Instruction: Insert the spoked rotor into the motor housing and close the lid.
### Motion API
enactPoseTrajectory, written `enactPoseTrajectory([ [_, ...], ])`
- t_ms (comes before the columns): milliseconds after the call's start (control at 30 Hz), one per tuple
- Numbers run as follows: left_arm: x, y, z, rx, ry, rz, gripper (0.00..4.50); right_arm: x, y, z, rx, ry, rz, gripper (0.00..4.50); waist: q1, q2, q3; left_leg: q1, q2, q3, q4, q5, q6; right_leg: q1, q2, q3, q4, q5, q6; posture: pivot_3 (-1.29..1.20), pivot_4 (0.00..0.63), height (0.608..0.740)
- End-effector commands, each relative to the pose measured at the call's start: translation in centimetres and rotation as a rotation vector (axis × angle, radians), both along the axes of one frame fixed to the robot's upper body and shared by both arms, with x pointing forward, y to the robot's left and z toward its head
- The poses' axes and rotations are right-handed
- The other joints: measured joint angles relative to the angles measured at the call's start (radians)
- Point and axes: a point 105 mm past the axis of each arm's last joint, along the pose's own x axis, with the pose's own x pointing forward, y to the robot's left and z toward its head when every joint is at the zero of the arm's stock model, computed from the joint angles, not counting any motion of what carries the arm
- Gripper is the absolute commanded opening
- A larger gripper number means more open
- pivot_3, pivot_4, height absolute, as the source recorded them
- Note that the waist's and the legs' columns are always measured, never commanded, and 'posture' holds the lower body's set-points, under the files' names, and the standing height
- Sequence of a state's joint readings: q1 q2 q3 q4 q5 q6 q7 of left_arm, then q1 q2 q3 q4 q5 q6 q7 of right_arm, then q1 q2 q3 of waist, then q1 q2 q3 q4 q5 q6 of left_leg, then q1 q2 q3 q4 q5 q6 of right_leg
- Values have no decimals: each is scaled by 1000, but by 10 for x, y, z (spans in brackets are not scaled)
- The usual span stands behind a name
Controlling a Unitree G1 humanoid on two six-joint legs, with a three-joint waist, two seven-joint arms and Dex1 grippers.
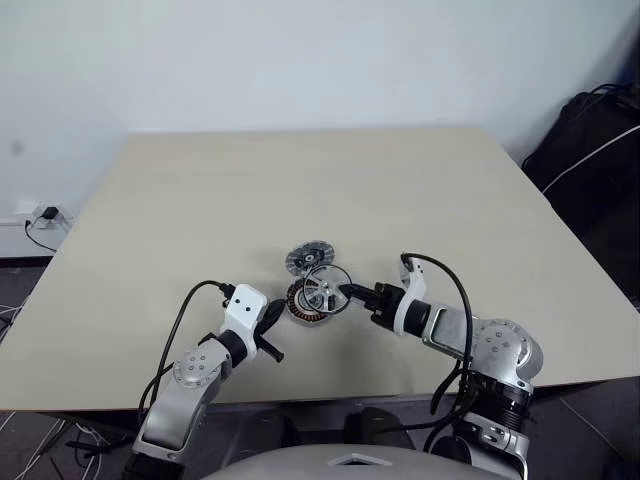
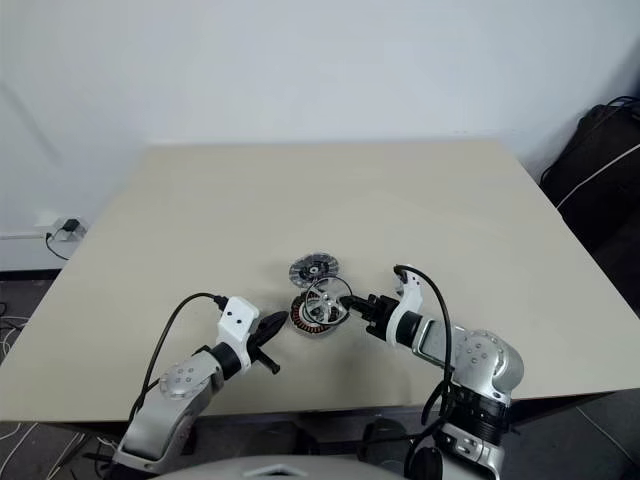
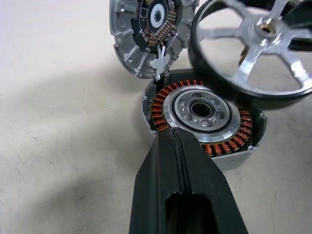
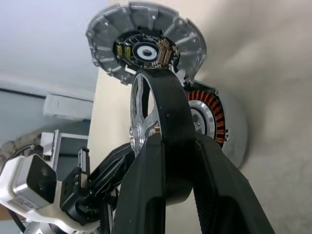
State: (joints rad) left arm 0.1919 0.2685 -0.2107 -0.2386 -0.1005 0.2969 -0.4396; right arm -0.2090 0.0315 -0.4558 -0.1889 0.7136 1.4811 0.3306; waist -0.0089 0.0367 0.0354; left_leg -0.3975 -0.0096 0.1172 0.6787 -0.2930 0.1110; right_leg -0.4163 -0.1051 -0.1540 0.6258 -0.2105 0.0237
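I should set the spoked rotor down at the motor housing [image 1: 303, 304], open my right gripper, and push the rotor with closed fingers, because my right gripper straddles the rim [image 1: 349, 277] that must sink into that housing.
The motor housing [image 1: 303, 302], with copper windings around a silver centre, sits on the table near the front. Just beyond it and touching its far edge is the light grey lid [image 1: 310, 258], its ribbed face and dark centre showing. My right gripper [image 1: 350, 293] is shut on the rim of the spoked rotor [image 1: 328, 287] and holds it tilted above the housing's right side, clear of the windings [image 3: 234, 141]. My left gripper [image 3: 176, 141] is shut, and its tip is at the housing's near left rim. Nothing is between its fingers.
The beige table [image 1: 300, 180] stretches far behind the parts. A black bag [image 1: 600, 150] stands off the table's right side. A wall socket with a plug [image 1: 45, 215] is low on the left wall. The table's front edge runs just beneath both arms.
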Motion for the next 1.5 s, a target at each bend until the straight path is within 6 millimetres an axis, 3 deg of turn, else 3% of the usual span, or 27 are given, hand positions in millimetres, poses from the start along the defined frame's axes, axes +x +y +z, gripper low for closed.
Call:
enactPoseTrajectory([
  [33,3,-3,17,-27,-64,-6,0,8,8,6,28,-42,0,416,0,0,0,0,0,0,0,0,0,0,0,0,0,0,0,0,0,740],
  [367,2,-2,15,-23,-55,-2,0,13,19,-8,61,-6,-3,416,0,0,0,0,0,0,0,0,0,0,0,0,0,0,0,0,0,740],
  [933,2,-4,12,-27,-43,-1,0,1,39,-1,89,14,37,416,0,0,0,0,0,0,0,0,0,0,0,0,0,0,0,0,0,740],
  [967,2,-4,12,-28,-43,-1,0,1,39,-1,90,15,35,1178,0,0,0,0,0,0,0,0,0,0,0,0,0,0,0,0,0,740],
  [1267,2,-6,12,-31,-43,-4,0,11,32,3,73,-8,-18,4021,0,0,0,0,0,0,0,0,0,0,0,0,0,0,0,0,0,740],
  [1500,2,-6,12,-34,-42,-3,0,17,0,13,-1,-76,-91,4021,2,0,0,0,0,0,0,0,0,0,0,0,0,0,0,0,0,740],
])
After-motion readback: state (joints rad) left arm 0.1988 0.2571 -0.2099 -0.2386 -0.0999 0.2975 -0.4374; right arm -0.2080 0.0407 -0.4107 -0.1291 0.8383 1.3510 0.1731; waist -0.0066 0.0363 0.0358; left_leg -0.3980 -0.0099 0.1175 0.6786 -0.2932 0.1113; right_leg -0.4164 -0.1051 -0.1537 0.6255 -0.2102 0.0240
